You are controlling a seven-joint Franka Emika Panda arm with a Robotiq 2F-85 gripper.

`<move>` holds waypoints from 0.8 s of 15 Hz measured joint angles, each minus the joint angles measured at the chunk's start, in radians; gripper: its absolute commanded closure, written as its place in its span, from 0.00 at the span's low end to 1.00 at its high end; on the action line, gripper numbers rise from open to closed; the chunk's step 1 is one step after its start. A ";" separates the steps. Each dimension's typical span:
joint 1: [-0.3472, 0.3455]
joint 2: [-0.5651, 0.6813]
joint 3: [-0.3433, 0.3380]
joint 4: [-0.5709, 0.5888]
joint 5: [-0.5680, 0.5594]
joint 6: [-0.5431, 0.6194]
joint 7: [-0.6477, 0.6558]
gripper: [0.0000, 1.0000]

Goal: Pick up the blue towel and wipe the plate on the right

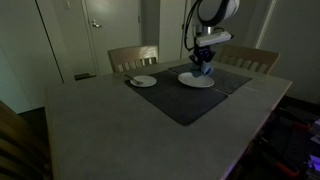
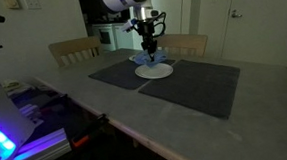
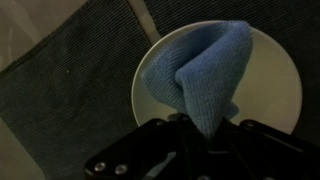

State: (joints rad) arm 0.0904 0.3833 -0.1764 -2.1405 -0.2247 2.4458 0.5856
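The blue towel (image 1: 206,69) is hanging from my gripper over the plate. Next, I bring it down onto the plate's surface (image 1: 195,80) first, then sweep it across and back.
My gripper (image 1: 204,62) is shut on the blue towel (image 3: 200,72) and holds it up over a white plate (image 1: 196,81). In the wrist view the towel hangs from between the fingers (image 3: 206,128) and drapes over the plate (image 3: 275,85), covering its middle. In an exterior view the towel (image 2: 152,58) hangs bunched over the plate (image 2: 155,73) under the gripper (image 2: 149,47). A second white plate (image 1: 143,81) sits further along the same mat, apart from the gripper.
Both plates rest on a dark placemat (image 1: 190,100) on a grey table (image 1: 110,130). Wooden chairs (image 1: 133,57) stand at the far side. Another dark mat (image 2: 209,86) lies beside the plate. Lit equipment (image 2: 7,133) stands off the table's edge.
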 measured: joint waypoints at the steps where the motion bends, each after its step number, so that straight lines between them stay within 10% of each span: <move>1: -0.001 0.005 0.000 -0.010 0.021 0.027 0.007 0.97; 12: -0.010 0.083 0.027 -0.071 0.203 0.179 -0.046 0.97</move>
State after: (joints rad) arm 0.0802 0.4666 -0.1496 -2.2119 -0.0217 2.6251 0.5395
